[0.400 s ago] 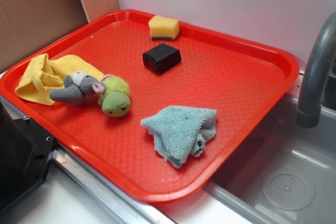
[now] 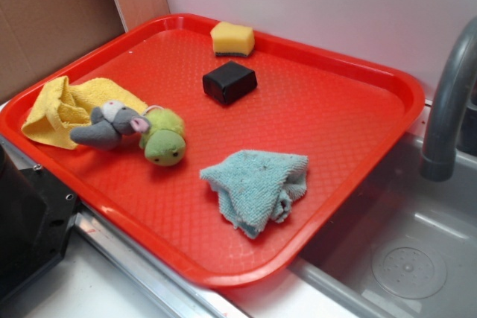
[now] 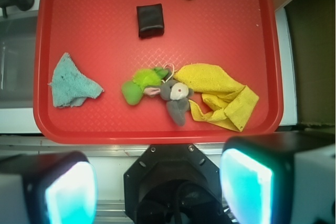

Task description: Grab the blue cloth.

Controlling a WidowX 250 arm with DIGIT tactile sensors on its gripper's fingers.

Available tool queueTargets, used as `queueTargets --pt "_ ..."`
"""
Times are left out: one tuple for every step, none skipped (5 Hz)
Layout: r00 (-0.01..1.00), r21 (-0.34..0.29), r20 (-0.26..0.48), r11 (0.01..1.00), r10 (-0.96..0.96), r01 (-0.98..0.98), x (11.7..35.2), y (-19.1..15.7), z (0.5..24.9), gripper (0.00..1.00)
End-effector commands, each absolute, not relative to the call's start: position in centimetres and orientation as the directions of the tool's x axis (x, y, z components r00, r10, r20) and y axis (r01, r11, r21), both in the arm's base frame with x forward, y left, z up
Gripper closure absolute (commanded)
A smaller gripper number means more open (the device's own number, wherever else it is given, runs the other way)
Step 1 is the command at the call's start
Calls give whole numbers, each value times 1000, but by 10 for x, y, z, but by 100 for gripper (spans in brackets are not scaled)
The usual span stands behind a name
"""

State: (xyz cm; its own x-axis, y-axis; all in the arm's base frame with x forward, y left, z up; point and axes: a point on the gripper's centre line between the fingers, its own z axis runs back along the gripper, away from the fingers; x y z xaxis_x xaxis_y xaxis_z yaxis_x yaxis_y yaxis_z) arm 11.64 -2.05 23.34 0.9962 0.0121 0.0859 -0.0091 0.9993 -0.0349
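The blue cloth (image 2: pixel 229 176) is well apart from the green plush toy, so my open gripper should keep going toward the cloth's crumpled middle (image 2: pixel 258 186) until its fingers are on both sides of it.
The blue cloth (image 2: pixel 257 188) is a pale teal terry towel lying crumpled on the red tray (image 2: pixel 343 117), toward its front right in the exterior view. In the wrist view it (image 3: pixel 71 82) lies at the tray's left side. My gripper (image 3: pixel 157 187) is open and empty, with its two pads wide apart at the bottom of the wrist view. It hangs high above the robot base, off the tray's near edge and well away from the cloth. The gripper does not show in the exterior view.
On the tray lie a yellow cloth (image 2: pixel 63 109), a grey mouse toy (image 2: pixel 112 124) beside a green plush toy (image 2: pixel 164 139), a black block (image 2: pixel 229 82) and a yellow sponge (image 2: pixel 232 39). A grey faucet (image 2: pixel 447 102) and a sink stand to the right. The black robot base (image 2: pixel 30 221) is at the front left.
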Motion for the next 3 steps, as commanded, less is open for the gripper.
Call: queueTargets --pt "939 27 39 940 -341 340 174 -99 155 0" --pt "825 -1 66 827 -561 562 181 -131 118 0" --pt "708 -30 75 708 -702 706 190 -144 90 0"
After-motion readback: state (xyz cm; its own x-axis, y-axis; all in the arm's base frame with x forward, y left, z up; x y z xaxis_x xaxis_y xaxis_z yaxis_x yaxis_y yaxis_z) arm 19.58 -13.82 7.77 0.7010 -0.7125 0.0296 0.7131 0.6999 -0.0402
